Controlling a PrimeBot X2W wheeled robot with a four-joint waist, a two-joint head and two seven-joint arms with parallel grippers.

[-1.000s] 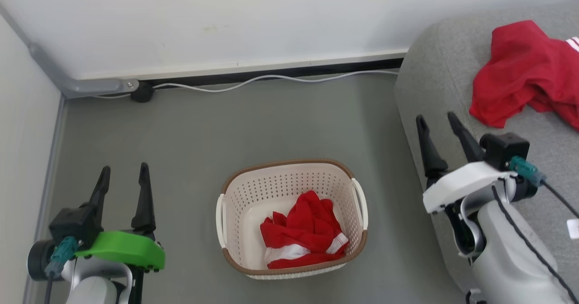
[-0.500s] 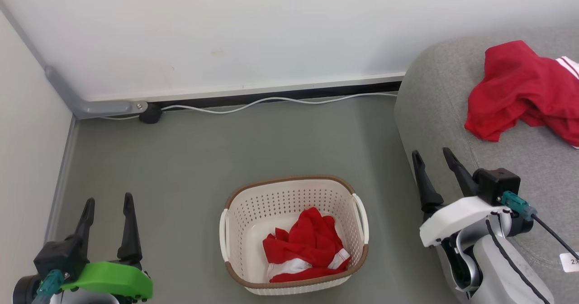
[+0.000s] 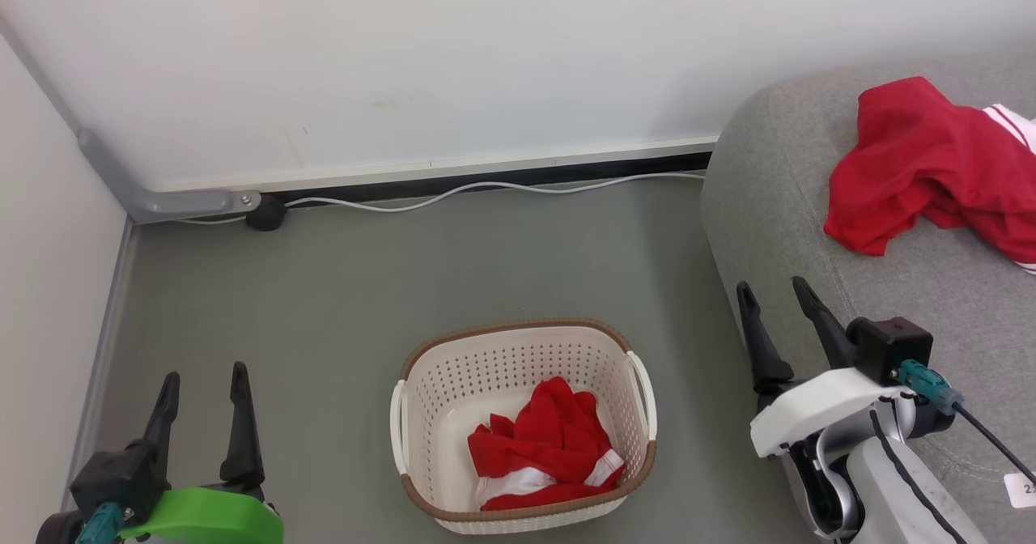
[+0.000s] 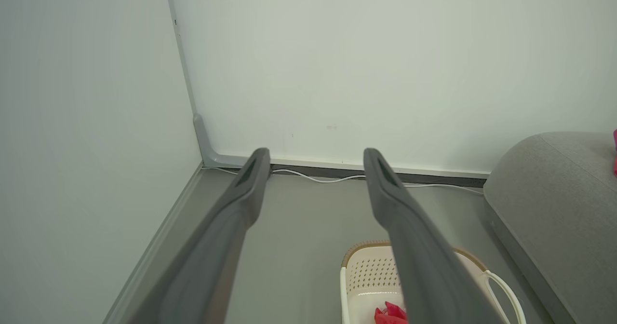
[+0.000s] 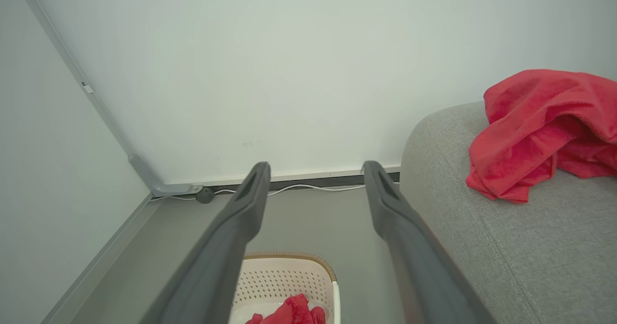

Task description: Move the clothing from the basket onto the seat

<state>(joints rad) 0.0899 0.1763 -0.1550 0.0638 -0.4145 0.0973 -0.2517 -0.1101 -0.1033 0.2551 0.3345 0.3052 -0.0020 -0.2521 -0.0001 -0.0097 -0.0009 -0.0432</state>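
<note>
I expect the basket to be empty when I lift the red garment [image 3: 549, 435] out, because the cream basket's bottom [image 3: 452, 452] shows next to the loose heap.
The cream basket [image 3: 421, 414] with a brown rim stands on the grey floor at the bottom centre of the head view. One crumpled red garment with white bands [image 3: 546, 447] lies inside it. A second red garment [image 3: 923, 163] lies spread on the light grey seat [image 3: 777, 204] at the right. My left gripper [image 3: 204, 380] hangs open at the lower left, well apart from the basket. Beside the seat's rounded front my right gripper [image 3: 771, 291] is open and holds nothing. The wrist views show the basket [image 4: 366, 276] [image 5: 289, 278], the seat [image 4: 544, 189] [image 5: 506, 247] and the seat's garment [image 5: 535, 126].
A white wall and a dark skirting run along the back, with a white cable [image 3: 486, 192] lying on the floor before it. A grey conduit [image 3: 162, 200] bends in the left corner beside a side wall. Open grey floor [image 3: 405, 277] lies between basket and wall.
The head camera has tilted, so the whole picture sits lower than one second ago. Both grippers stay open. Basket and garments keep their places.
</note>
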